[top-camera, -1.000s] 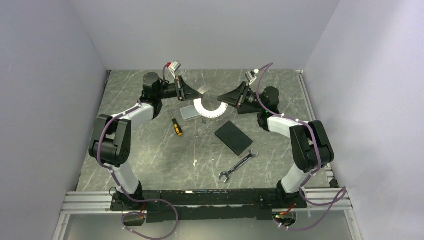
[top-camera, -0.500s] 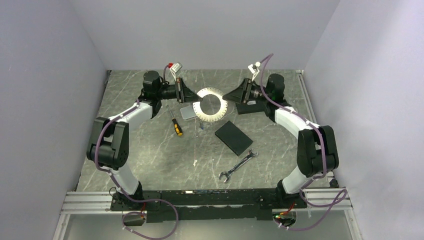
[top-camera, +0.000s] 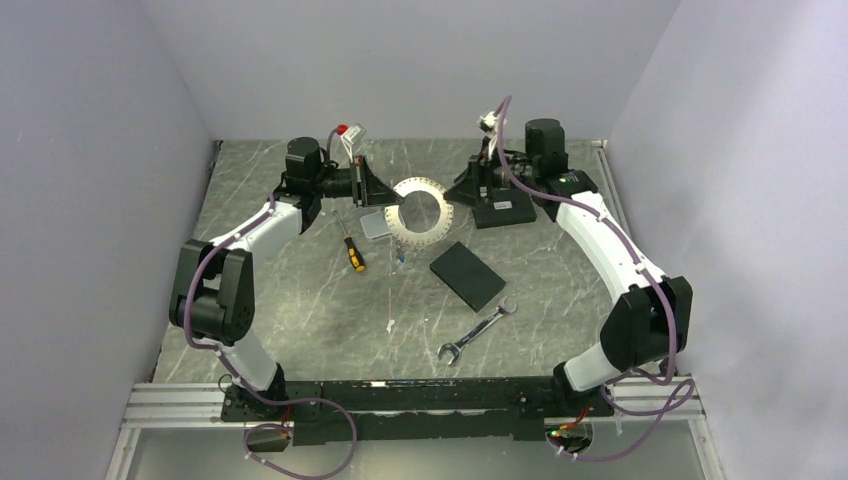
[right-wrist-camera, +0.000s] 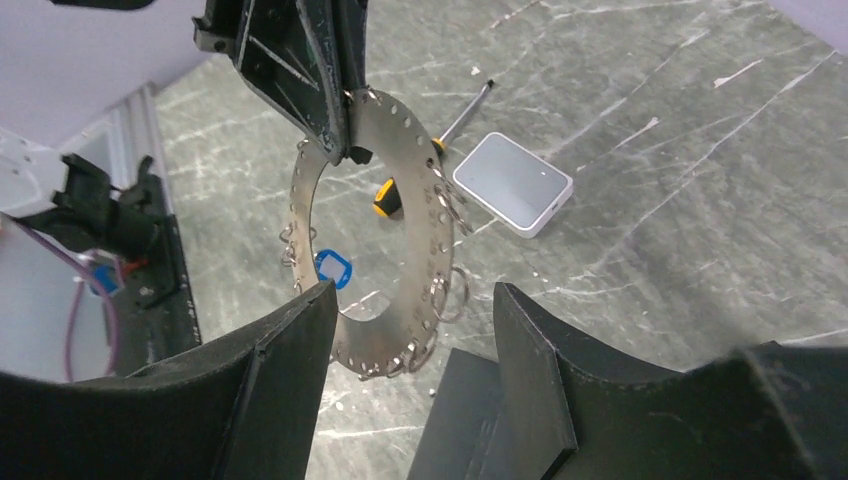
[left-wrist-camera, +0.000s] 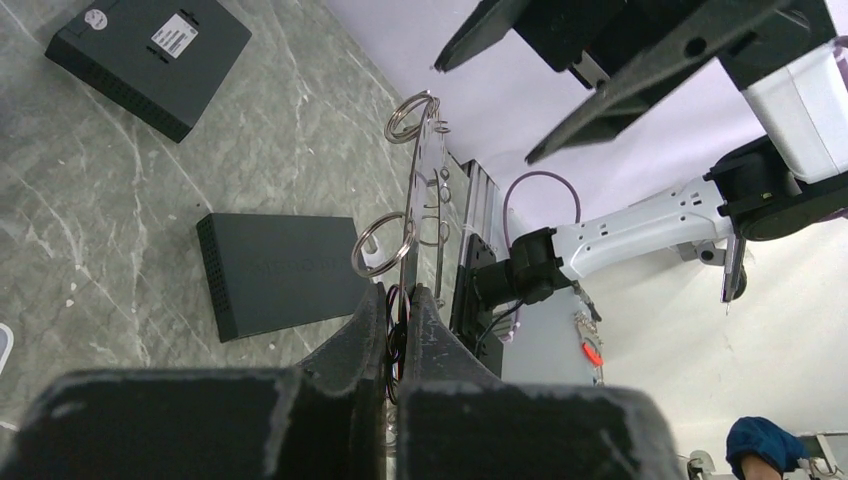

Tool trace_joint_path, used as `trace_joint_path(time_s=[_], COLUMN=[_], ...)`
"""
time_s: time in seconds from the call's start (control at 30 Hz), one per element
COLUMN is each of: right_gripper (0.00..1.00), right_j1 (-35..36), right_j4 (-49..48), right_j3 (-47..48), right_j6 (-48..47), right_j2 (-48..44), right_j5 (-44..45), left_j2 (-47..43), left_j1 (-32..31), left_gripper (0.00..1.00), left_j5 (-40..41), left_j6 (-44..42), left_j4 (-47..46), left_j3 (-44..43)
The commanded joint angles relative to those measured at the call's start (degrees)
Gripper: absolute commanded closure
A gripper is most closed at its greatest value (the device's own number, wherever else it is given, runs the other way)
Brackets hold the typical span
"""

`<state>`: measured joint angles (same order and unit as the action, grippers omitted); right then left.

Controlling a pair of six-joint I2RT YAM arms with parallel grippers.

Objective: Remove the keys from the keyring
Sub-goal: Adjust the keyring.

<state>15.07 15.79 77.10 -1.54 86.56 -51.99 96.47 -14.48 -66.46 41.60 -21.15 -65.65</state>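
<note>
The keyring's broad side (right-wrist-camera: 434, 235) is at a slant across my right gripper's open fingers. Next, I back away, turn my right gripper to line up with the keyring's edge, and then grab its near rim (top-camera: 449, 214) with my right gripper.
The keyring (top-camera: 418, 233) is a flat grey metal disc with a wide hole, held up above the table. In the right wrist view (right-wrist-camera: 400, 200) its rim holes carry several small split rings, and a blue tag (right-wrist-camera: 332, 268) hangs at its inner side. My left gripper (top-camera: 388, 198) is shut on the ring's left rim, and the left wrist view (left-wrist-camera: 400, 295) shows the ring edge-on between its fingers. My right gripper (top-camera: 455, 190) is open and empty, just right of the ring and apart from it, with the ring showing between its fingers (right-wrist-camera: 412, 290).
On the table are a flat black rectangle (top-camera: 467, 275), a silver wrench (top-camera: 477, 329), an orange-handled screwdriver (top-camera: 352, 250) and a small white box (top-camera: 375, 222). A second black box (top-camera: 500, 210) lies under the right gripper. Grey walls stand close on three sides.
My right gripper has let go of the ring and drawn back to the right, its arm swinging outward. My left gripper still holds the ring, which has turned more face-up.
</note>
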Motion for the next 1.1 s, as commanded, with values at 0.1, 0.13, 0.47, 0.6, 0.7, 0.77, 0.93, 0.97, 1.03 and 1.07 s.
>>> trace_joint_path(time_s=[0.1,0.13,0.47,0.6,0.7,0.77,0.93,0.97,1.03,1.07], right_gripper=[0.36,0.36,0.35,0.35,0.35,0.34,0.34,0.34,0.36,0.37], right_j1=[3.54,3.56,4.35,4.15,3.15,2.16,-0.02,-0.05,0.07,0.24], right_j4=[8.54,7.68,9.89,1.66,-8.93,-18.68,-43.72,-49.56,-60.34,-65.93], right_j3=[0.29,-1.18,-4.34,-8.59,-12.05,-14.94,-22.21,-23.88,-27.46,-28.34], right_j6=[-4.82,-3.47,-5.23,3.58,16.46,28.63,57.07,61.73,70.63,73.37], right_j2=[-3.59,-4.35,-7.62,-7.39,-5.85,-4.97,-2.58,-1.74,-0.5,0.11], right_j5=[12.28,13.8,10.72,5.74,0.49,-1.3,-0.18,0.39,2.18,2.95], left_j2=[-1.58,-1.55,-1.78,-1.58,-1.31,-1.13,-0.77,-0.75,-0.75,-0.75], left_j1=[-0.29,-0.29,1.08,1.98,3.12,4.11,5.51,5.51,5.52,5.58], left_gripper=[1.0,1.0,1.0,1.0,1.0,1.0,1.0,1.0,1.0,1.0], left_j5=[0.2,1.4,8.22,7.88,7.68,8.5,10.61,10.85,10.95,11.06], left_j6=[5.08,5.49,13.38,18.65,23.58,27.75,33.03,33.46,33.87,34.2], left_j4=[-4.19,-3.47,-5.4,-11.09,-18.13,-23.91,-31.97,-32.72,-33.24,-33.95], left_j3=[-1.99,-2.29,-2.18,-1.25,0.02,1.57,3.88,4.13,4.21,4.29])
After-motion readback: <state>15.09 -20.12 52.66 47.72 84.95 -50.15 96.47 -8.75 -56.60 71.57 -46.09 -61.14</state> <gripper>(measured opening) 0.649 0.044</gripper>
